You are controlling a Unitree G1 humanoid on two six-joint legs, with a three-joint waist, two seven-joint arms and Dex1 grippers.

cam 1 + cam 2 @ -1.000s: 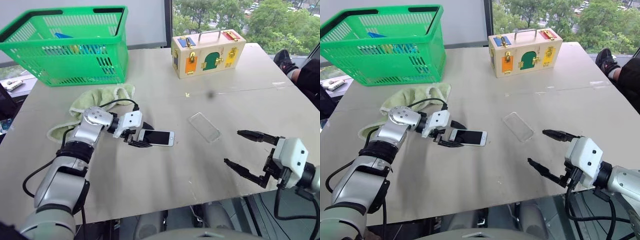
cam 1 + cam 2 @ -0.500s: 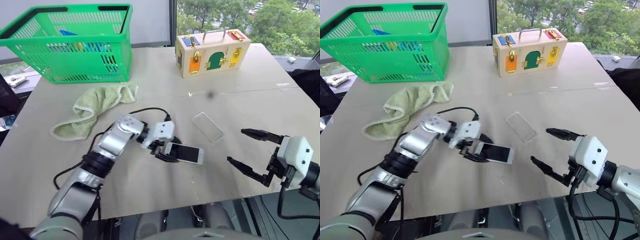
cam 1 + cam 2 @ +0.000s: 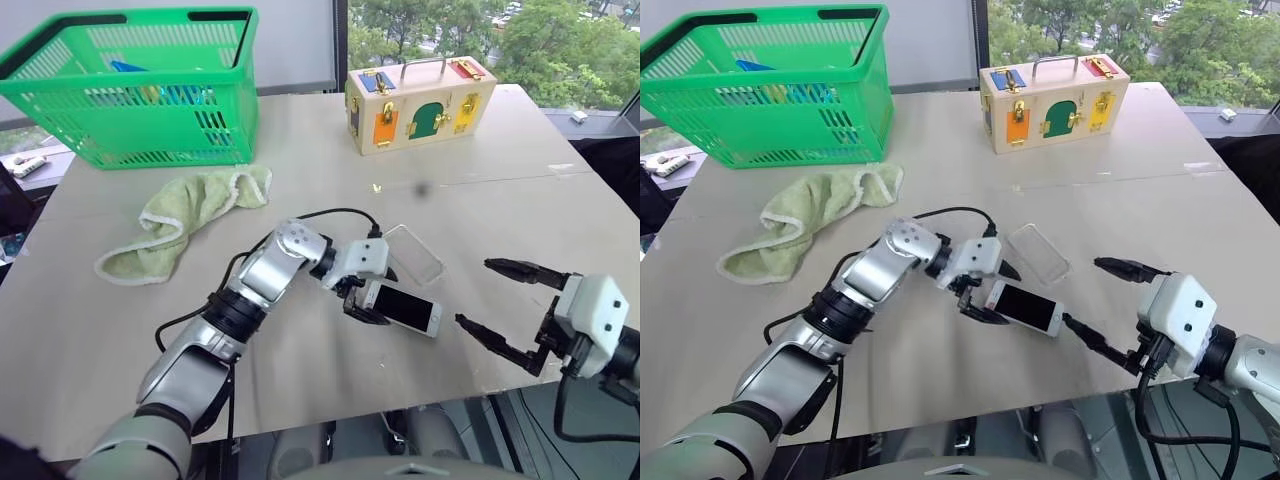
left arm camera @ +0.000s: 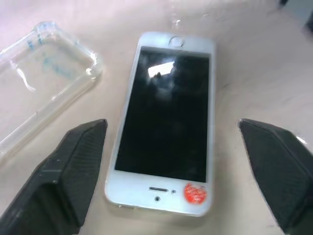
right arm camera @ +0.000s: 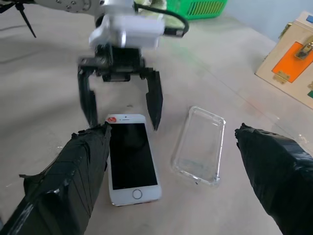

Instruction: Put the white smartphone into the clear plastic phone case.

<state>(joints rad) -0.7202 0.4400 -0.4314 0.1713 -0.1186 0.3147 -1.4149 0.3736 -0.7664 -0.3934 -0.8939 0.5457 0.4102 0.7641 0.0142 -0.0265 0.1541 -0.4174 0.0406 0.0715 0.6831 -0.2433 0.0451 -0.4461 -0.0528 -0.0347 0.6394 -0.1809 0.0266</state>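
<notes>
The clear phone case is next to the white smartphone [image 3: 407, 308]. My left gripper should move back, and my right gripper should move the case [image 3: 415, 256] out of the way first.
The white smartphone [image 3: 402, 307] lies flat on the table, screen up, just in front of the clear plastic phone case [image 3: 414, 253], which rests empty beside it. My left gripper [image 3: 372, 295] is open, its black fingers [image 4: 78, 161] spread to either side of the phone's near end with a gap on both sides. In the right wrist view the phone [image 5: 131, 164] and case [image 5: 199, 145] lie side by side below the left gripper [image 5: 123, 123]. To the right of the phone, near the table's front edge, my right gripper [image 3: 475, 293] hovers open and empty.
A green basket [image 3: 130, 90] stands at the back left, with a pale green towel [image 3: 185, 215] in front of it. A wooden lock box [image 3: 418, 100] sits at the back centre. The table's front edge [image 3: 330, 420] runs close below both grippers.
My left gripper brought the phone rightwards to just beside the case, then opened and let it go. The right gripper stayed where it was.
</notes>
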